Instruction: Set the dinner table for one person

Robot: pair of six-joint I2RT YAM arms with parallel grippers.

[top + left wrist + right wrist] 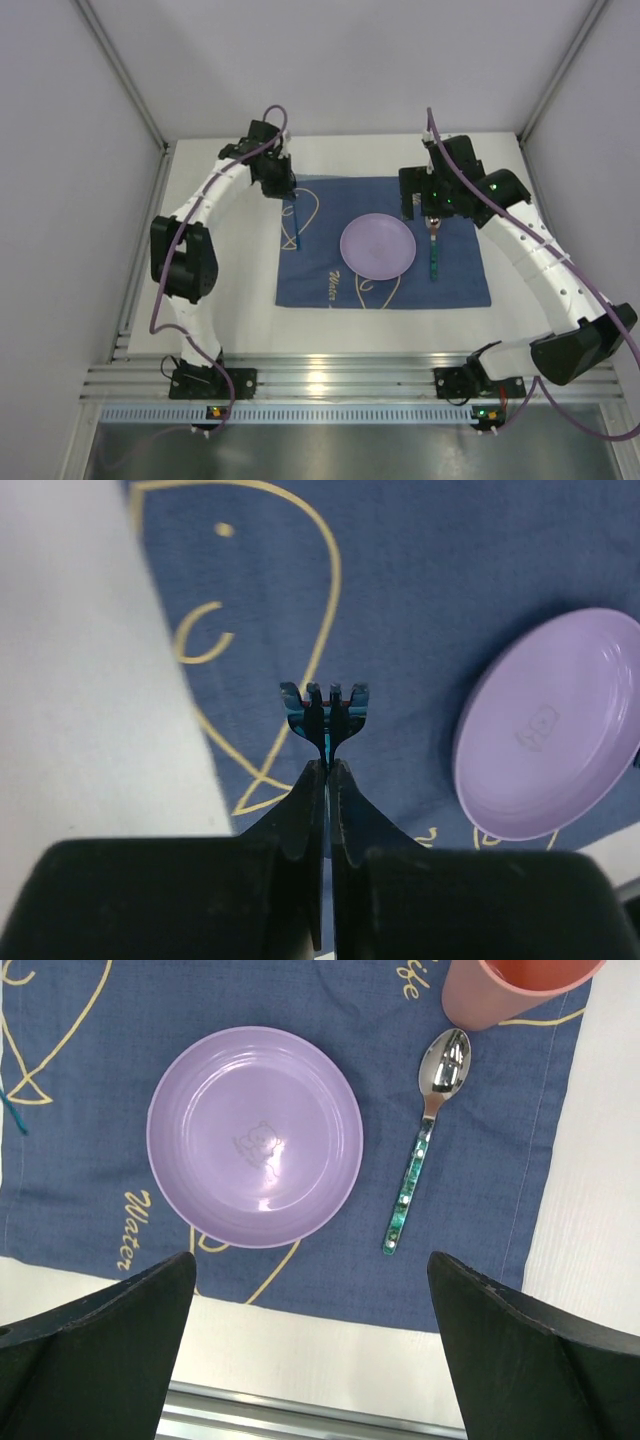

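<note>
The fork (pixel 297 228) points the same way as the spoon, so the left gripper should keep going down to the clear cloth (pixel 311 257) beside the lilac plate and let go there.
My left gripper (pixel 327 767) is shut on a fork (pixel 325 708) with a teal handle, whose tines stick out past the fingertips above the dark-blue cloth (pixel 420 570). From above, the left gripper (pixel 286 196) is over the cloth's left part, and the fork (pixel 296 228) runs toward the near side. A lilac plate (pixel 378 246) sits mid-cloth on the white dinner table (pixel 250 330). A spoon (pixel 425 1150) with a teal handle lies right of the plate (pixel 255 1135). My right gripper (pixel 311 1260) hangs open above the cloth's far part, holding nothing.
A salmon-pink cup (pixel 515 985) stands on the cloth beyond the spoon's bowl. Aluminium rails (pixel 330 380) run along the table's near edge and grey walls close in the left, right and far sides.
</note>
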